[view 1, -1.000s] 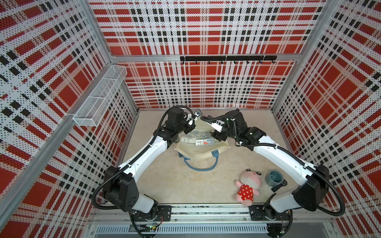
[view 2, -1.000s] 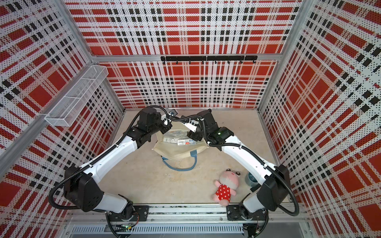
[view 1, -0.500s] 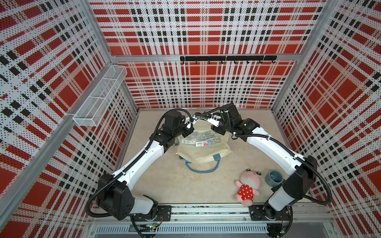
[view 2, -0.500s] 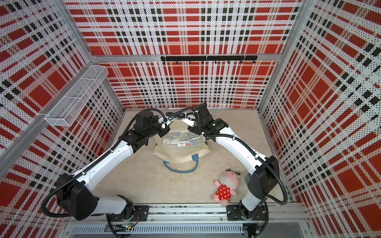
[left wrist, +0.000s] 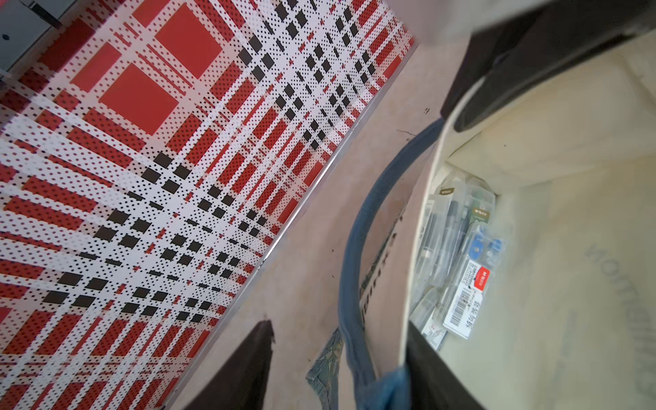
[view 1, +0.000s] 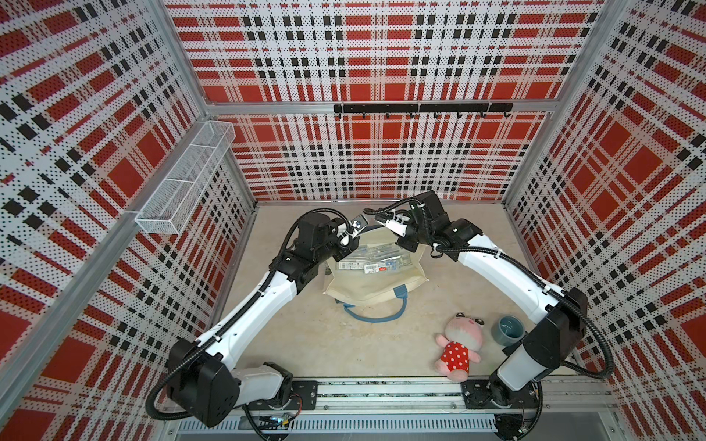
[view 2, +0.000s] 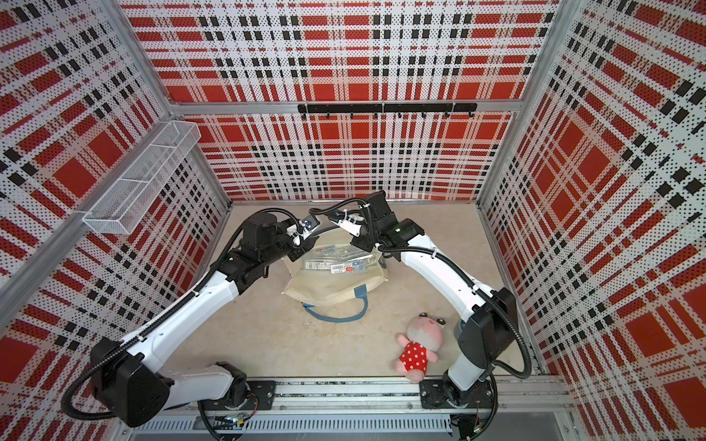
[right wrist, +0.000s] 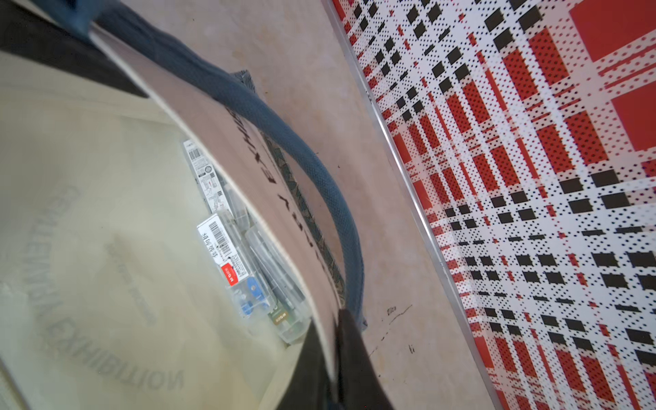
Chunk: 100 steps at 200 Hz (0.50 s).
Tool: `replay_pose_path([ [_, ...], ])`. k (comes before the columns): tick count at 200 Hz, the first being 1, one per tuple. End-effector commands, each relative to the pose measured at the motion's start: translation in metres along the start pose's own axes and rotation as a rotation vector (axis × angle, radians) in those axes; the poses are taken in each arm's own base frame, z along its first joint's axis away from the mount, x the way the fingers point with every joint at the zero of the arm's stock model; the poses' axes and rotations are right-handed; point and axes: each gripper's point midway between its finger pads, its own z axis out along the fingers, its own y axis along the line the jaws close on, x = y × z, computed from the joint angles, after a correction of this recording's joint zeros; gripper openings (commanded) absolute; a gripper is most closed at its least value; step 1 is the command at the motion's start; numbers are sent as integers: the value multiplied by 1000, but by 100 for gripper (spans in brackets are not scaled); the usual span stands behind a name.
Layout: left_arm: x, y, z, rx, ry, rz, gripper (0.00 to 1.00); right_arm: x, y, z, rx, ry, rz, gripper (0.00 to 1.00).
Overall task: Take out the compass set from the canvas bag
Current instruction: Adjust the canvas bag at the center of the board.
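Observation:
I should use my left gripper to clamp the canvas bag's far rim [right wrist: 322,300] by the blue strap [left wrist: 384,388], since my right gripper is pinching that rim. My right gripper should reach for the compass set after that.
The cream canvas bag [view 1: 366,290] [view 2: 328,286] lies on the table, its mouth held up toward the back wall. Inside it, among clear packs, is the compass set [left wrist: 468,284] [right wrist: 234,262], a clear case with blue parts and a barcode label; both top views show it [view 1: 376,267] [view 2: 340,265]. My left gripper [left wrist: 339,330] [view 1: 345,244] is open. It straddles the bag's far rim and blue strap [left wrist: 355,248], one finger inside the bag and one outside. My right gripper [right wrist: 335,319] [view 1: 403,244] is shut, pinching the same rim at its other end.
A pink plush toy [view 1: 460,343] and a teal cup [view 1: 508,330] sit at the front right beside the right arm's base. A wire basket [view 1: 183,183] hangs on the left wall and a hook rail [view 1: 420,109] on the back wall, which is close behind the bag.
My right gripper moved back to the bag's far rim and shut on it. My left gripper, shut on the rim before, has opened its jaws around it.

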Motion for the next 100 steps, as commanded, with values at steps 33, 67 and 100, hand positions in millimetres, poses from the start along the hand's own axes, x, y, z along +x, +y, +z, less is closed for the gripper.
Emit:
replay_pose_path([
  [33, 1, -3, 6, -5, 9, 5, 63, -3, -16, -7, 30, -42, 10, 9],
  [67, 11, -17, 11, 4, 50, 33, 58, -2, -16, -7, 32, -54, 17, 9],
  [100, 13, -19, 16, 15, 62, 37, 14, -1, -14, -7, 26, -59, 21, 9],
])
